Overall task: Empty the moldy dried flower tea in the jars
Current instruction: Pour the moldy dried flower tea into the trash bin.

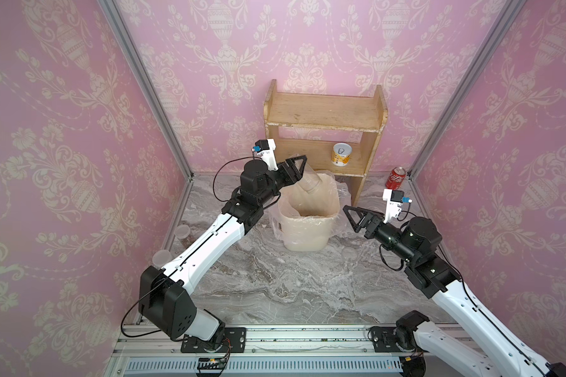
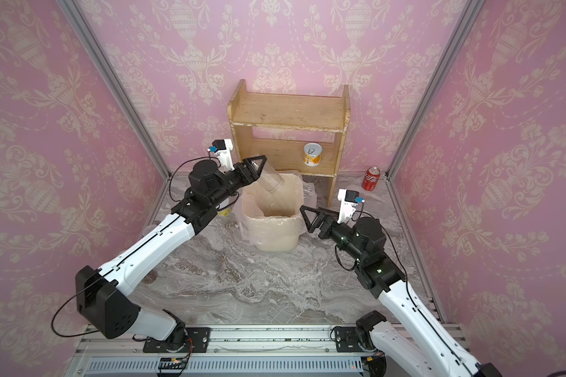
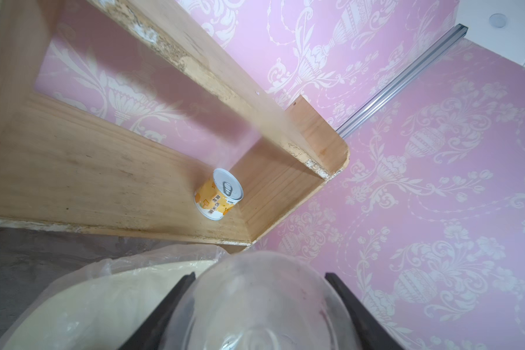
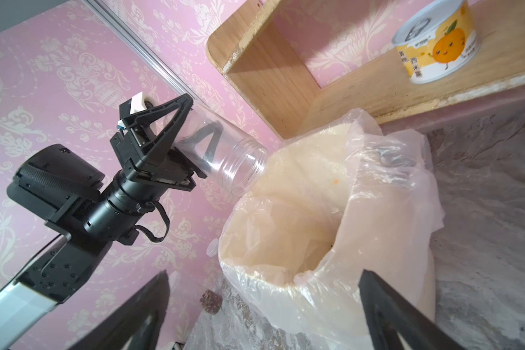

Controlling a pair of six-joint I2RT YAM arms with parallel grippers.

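Note:
The clear jar's open end sticks out free of my left gripper, so my right gripper should keep moving toward that end until its open fingers surround it.
My left gripper [image 1: 295, 172] is shut on a clear lidless jar [image 1: 309, 186], gripping its base end. The jar is tilted mouth-down over the far left rim of a beige bin [image 1: 304, 235] lined with a clear bag. In the right wrist view the held jar [image 4: 231, 154] looks empty. In the left wrist view its wall [image 3: 264, 303] shows only faint reddish smears between the fingers. Two more jars [image 1: 184, 232] [image 1: 161, 258] stand by the left wall behind my left arm, and one holds moldy dried flower tea [image 4: 211, 300]. My right gripper [image 1: 348, 212] is open and empty, just right of the bin.
A wooden shelf [image 1: 324, 114] stands against the back wall with a yellow-and-white tin [image 1: 341, 155] on its lower board. A red cola can [image 1: 396, 178] sits in the back right corner. A translucent lid [image 1: 350, 253] lies on the marble top right of the bin. Another tin [image 2: 224, 210] shows under my left arm.

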